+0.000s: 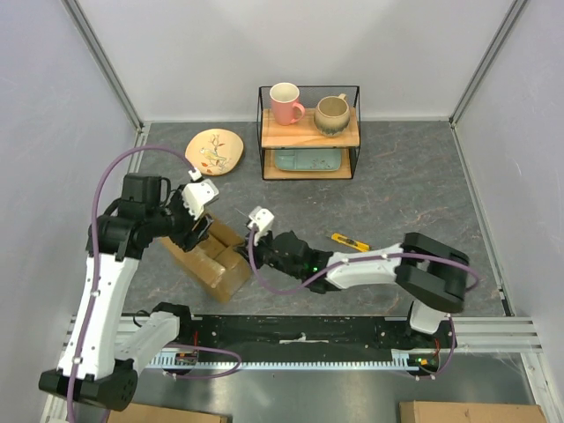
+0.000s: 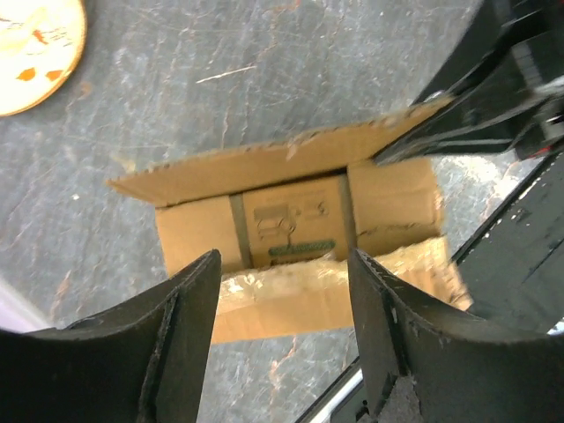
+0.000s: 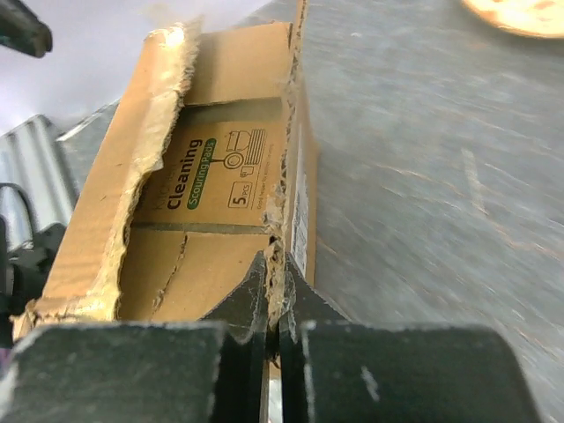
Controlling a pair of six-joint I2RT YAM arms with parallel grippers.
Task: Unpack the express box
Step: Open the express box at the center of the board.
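My left arm is close above the express box, which sits crooked. Next, my right gripper pulls the box by its torn flap toward the middle before unpacking, so that it sits better placed.
The express box lies open on the table's left, its taped flaps torn apart. In the left wrist view the express box shows a small printed cardboard packet inside. My left gripper is open and empty, hovering just above the box's near flap; it also shows in the top view. My right gripper is shut on the torn edge of the box's right flap, holding it up. The packet reads "Cleaning Scouring pads". The right gripper sits at the box's right end.
A yellow utility knife lies just behind the right arm. A patterned plate sits behind the box. A wire shelf at the back holds a pink mug, a beige mug and a green tray.
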